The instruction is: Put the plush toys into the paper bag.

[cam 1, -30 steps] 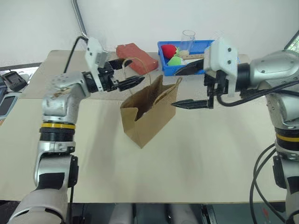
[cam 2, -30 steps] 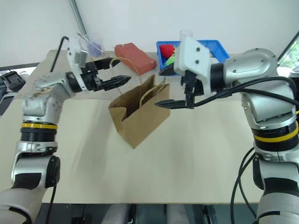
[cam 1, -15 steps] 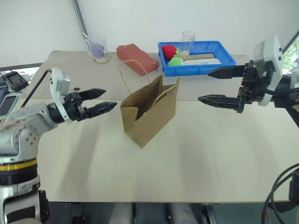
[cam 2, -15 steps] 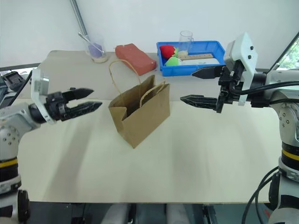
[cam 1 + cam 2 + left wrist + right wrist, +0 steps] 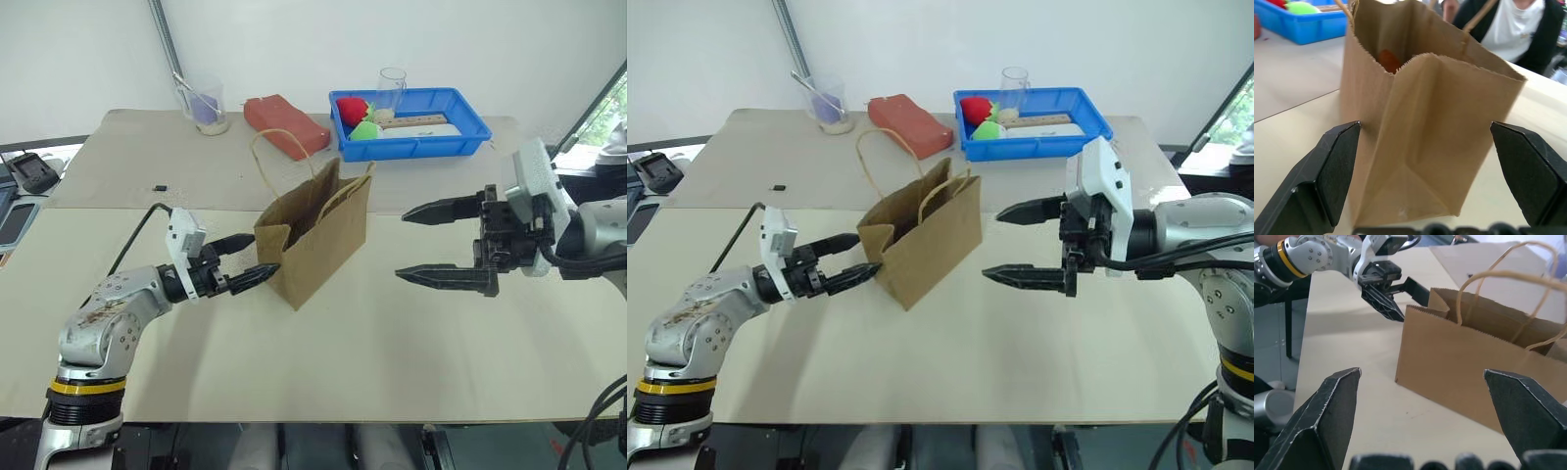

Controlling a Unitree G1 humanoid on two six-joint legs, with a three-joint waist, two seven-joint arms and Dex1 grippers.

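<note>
My gripper will make the brown paper bag (image 5: 328,243) fold shut at one end when it pinches and turns the bag, because a crease runs down the paper bag's end panel (image 5: 1411,139) there.
The brown paper bag (image 5: 313,230) stands upright and open in the middle of the table, its twine handles up. Inside it an orange-brown plush toy (image 5: 1388,59) peeks over the bag's edge. My left gripper (image 5: 257,257) is open and low over the table, with its fingertips right at the bag's left end, which shows between the fingers in the left wrist view. My right gripper (image 5: 402,245) is open, empty and level, a short way off the bag's right side and pointing at it.
At the back stand a blue tray (image 5: 470,132) with red (image 5: 355,106) and green (image 5: 367,129) soft items, a clear glass (image 5: 393,86), a reddish-brown block (image 5: 286,122) and a plastic cup (image 5: 206,103). A person (image 5: 1513,29) sits beyond the table.
Both arms have come away from over the bag's mouth. The left gripper swung out, then sank to the bag's left end. The right gripper drew back to the right and front, at nearly the same height. Both stayed open.
</note>
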